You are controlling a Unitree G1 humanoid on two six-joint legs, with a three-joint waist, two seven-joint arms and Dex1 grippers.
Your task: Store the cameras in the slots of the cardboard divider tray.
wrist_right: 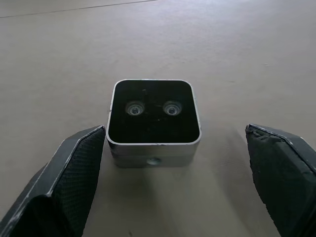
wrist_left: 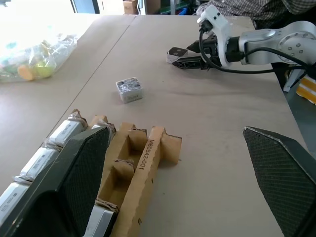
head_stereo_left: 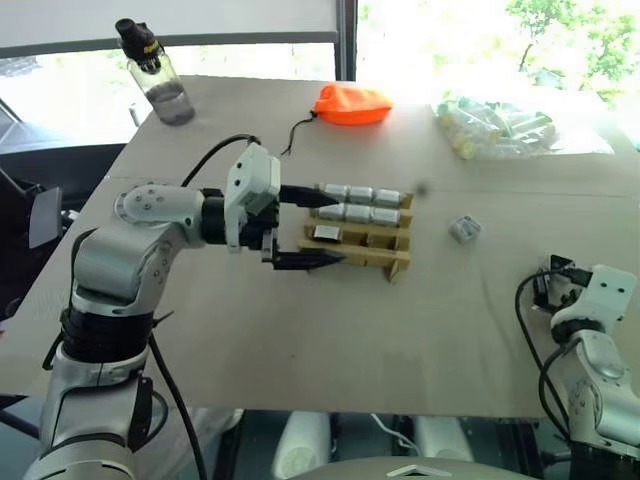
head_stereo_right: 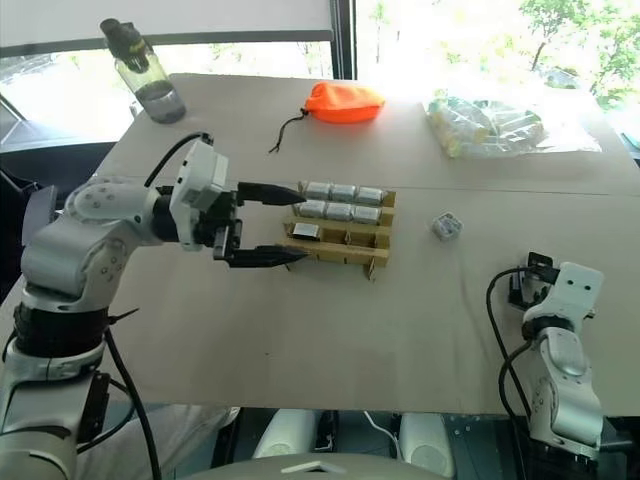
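Observation:
My left gripper is far from the black-faced camera point(wrist_right: 154, 118), so my right gripper should take the camera to the tray point(head_stereo_left: 356, 236) and pass it to my left gripper.
The cardboard divider tray point(head_stereo_left: 360, 243) sits mid-table. Its two far rows are filled with silver cameras point(head_stereo_left: 360, 203), and one more camera point(head_stereo_left: 327, 233) lies in the third row's left slot. My left gripper point(head_stereo_left: 330, 228) is open at the tray's left end, one finger by the far rows and the other by the front edge, holding nothing. A loose camera point(head_stereo_left: 464, 229) lies to the right of the tray. Another camera point(wrist_right: 153, 118), black face up with two lenses, rests on the table between the open fingers of my right gripper point(wrist_right: 175, 130), untouched.
An orange pouch point(head_stereo_left: 352, 104) lies at the far middle, a water bottle point(head_stereo_left: 160, 80) at the far left, and a clear bag of colourful, rounded things point(head_stereo_left: 500, 128) at the far right. A person in a checked shirt point(wrist_left: 256, 7) is beyond the table's right side.

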